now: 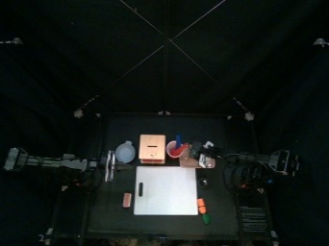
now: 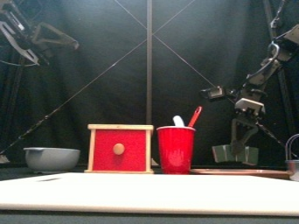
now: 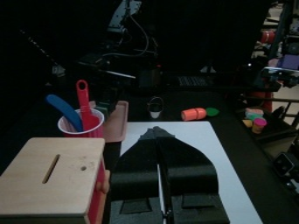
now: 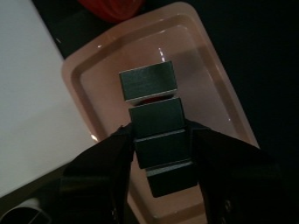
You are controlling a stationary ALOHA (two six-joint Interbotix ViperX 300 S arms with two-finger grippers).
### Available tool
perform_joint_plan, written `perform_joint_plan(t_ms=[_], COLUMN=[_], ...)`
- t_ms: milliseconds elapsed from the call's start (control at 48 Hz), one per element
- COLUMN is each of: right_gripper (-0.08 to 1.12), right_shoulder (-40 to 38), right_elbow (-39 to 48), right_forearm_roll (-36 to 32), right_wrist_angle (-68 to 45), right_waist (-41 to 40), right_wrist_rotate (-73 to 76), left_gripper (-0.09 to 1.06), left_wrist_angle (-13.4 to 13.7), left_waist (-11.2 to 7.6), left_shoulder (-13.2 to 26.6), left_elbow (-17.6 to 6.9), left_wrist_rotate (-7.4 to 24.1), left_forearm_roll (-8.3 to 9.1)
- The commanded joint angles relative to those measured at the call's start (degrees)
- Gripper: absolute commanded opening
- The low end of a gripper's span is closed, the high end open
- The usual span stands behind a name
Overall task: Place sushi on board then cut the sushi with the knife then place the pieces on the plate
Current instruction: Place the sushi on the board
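I am looking at the dark green blocks lined up end to end across narrow gaps (image 4: 153, 100), so I expect the whole sushi roll (image 4: 159, 130) to come along in one row when I lift it.
The sushi roll (image 4: 159, 118) of dark green blocks is held up over the pink tray (image 4: 93, 79), and one block (image 4: 149, 80) is a little apart from the others. My right gripper (image 4: 163, 144) hangs low over the tray (image 2: 239, 171), closed on the roll, with a jaw along each side. The white cutting board (image 1: 167, 189) lies at the middle of the table. Behind it a red cup (image 2: 176, 149) holds a red and a blue knife (image 3: 82, 101). My left gripper (image 3: 158, 133) hangs shut high up, left of the board, holding nothing.
A wooden box (image 2: 119, 149) with a red drawer front stands left of the cup, and a blue-grey bowl (image 2: 52, 157) further left. Small toy foods (image 1: 203, 206) lie off the board's front right corner, another (image 1: 127, 200) by its left edge.
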Motion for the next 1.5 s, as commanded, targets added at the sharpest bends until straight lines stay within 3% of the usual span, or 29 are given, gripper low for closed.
perform_joint_plan(t_ms=[21, 333, 542, 708, 1125, 1500], right_gripper=[0.57, 0.57, 0.57, 0.57, 0.57, 0.57], right_shoulder=[-4.66, -10.63, -12.22, -11.51, -3.34, 4.39], right_elbow=[-1.41, -0.18, 0.44, 0.7, -1.23, -8.35], right_forearm_roll=[2.64, 14.5, 15.47, 12.39, -3.16, -9.05], right_wrist_angle=[1.49, 1.49, -2.46, -5.71, -10.28, -8.26], right_waist=[1.14, 4.39, 9.58, 14.5, 20.48, 25.49], right_wrist_rotate=[0.18, 2.2, 10.28, 18.98, 38.23, 48.25], left_gripper=[-0.03, -0.03, -0.03, -0.03, -0.03, -0.03], left_wrist_angle=[-0.53, -0.53, -0.53, -0.53, -0.44, -0.26], left_waist=[0.09, 0.09, 0.09, 0.09, 0.09, 0.09], left_shoulder=[0.18, 0.18, 0.18, 0.18, 0.18, 0.18], left_elbow=[-0.53, -0.44, 0.35, 0.53, 0.97, 1.05], left_wrist_rotate=[0.0, 0.0, -0.18, -0.18, -0.26, -0.09], left_forearm_roll=[0.0, 0.0, 0.0, 0.0, 0.0, -1.32])
